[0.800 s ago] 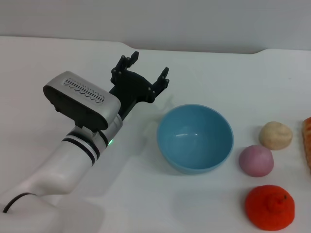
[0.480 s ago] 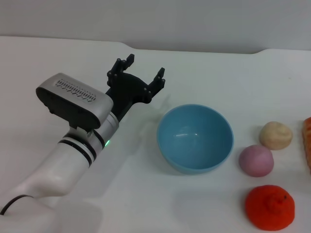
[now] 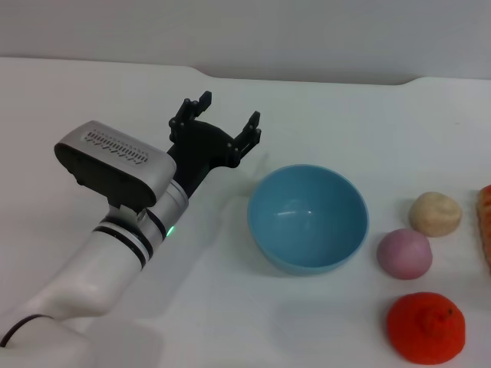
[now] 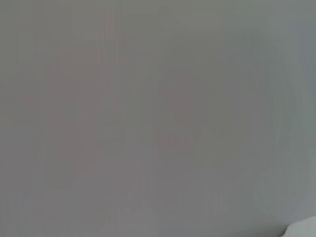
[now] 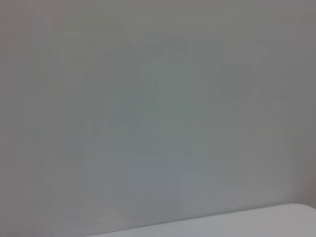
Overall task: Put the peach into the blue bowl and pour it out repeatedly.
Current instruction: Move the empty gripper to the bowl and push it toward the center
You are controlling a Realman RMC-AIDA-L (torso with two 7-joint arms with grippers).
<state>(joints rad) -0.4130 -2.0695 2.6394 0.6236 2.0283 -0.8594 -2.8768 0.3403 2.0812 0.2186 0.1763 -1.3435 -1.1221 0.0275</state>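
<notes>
Next, I turn my left gripper's open fingers down and pinch the bowl's rim (image 3: pixel 254 201) before I lift the blue bowl, because the fingers point past it toward the back wall (image 3: pixel 249 42).
The light blue bowl (image 3: pixel 308 218) stands upright and empty in the middle of the white table. The pink-mauve peach (image 3: pixel 404 253) lies on the table to the bowl's right, apart from it. My left gripper (image 3: pixel 222 119) is open and empty, raised above the table to the left of and behind the bowl. The right gripper is out of view. Both wrist views show a plain grey wall and a bit of the white table.
A beige lumpy ball (image 3: pixel 435 213) lies behind the peach. A bright orange-red fruit (image 3: pixel 426 326) lies in front of it. An orange object (image 3: pixel 485 222) shows at the right edge. The table's back edge (image 3: pixel 307 78) runs behind.
My left arm has drawn back to the left, away from the bowl, with its gripper still open. The bowl and the fruits have not moved.
</notes>
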